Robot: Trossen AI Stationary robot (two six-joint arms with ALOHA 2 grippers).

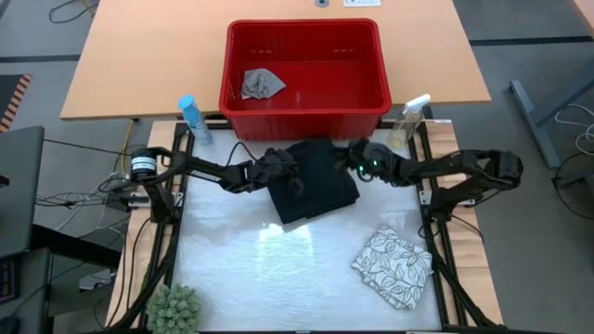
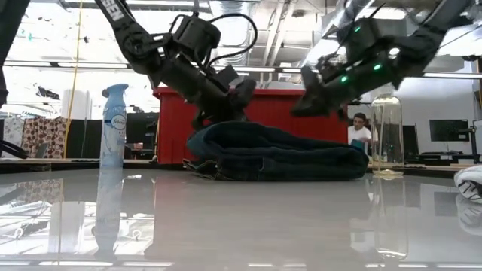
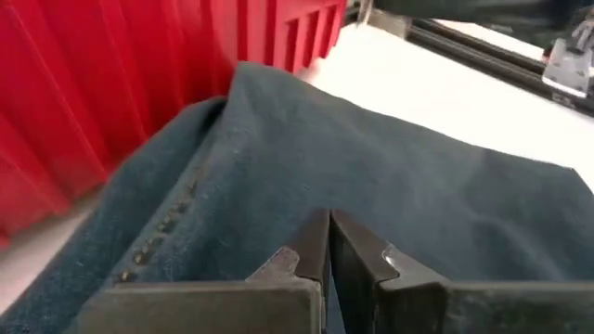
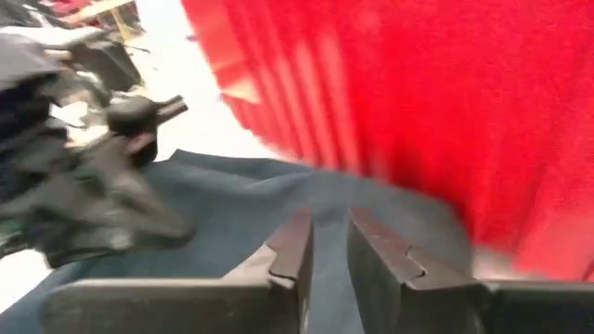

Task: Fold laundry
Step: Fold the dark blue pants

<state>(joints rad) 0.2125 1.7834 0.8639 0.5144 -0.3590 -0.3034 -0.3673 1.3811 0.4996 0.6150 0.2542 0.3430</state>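
The jeans' rounded fold (image 2: 230, 137) is bulging up from the bundle, so my left gripper should rise off the far part of the bundle and push down by the bundle's near edge (image 1: 311, 219).
The dark denim jeans (image 1: 314, 182) lie folded in a thick bundle at the table's far middle, just in front of the red basket (image 1: 306, 102); the low view shows the jeans (image 2: 279, 154) resting flat on the tabletop. My left gripper (image 3: 329, 221) hovers shut over their left part, with nothing between its fingers. My right gripper (image 4: 330, 232) hangs above their right far corner, its fingers a small gap apart and holding nothing. In the low view both my left gripper (image 2: 242, 92) and my right gripper (image 2: 305, 102) are clear of the cloth. A folded white leaf-print cloth (image 1: 394, 267) lies near right. A small grey cloth (image 1: 262, 83) sits in the basket.
A blue spray bottle (image 1: 192, 119) stands at the far left corner and a clear bottle (image 1: 409, 121) at the far right. A green plant (image 1: 176, 311) sits at the near left corner. Bare white tabletop (image 1: 278, 269) stretches in front of the jeans.
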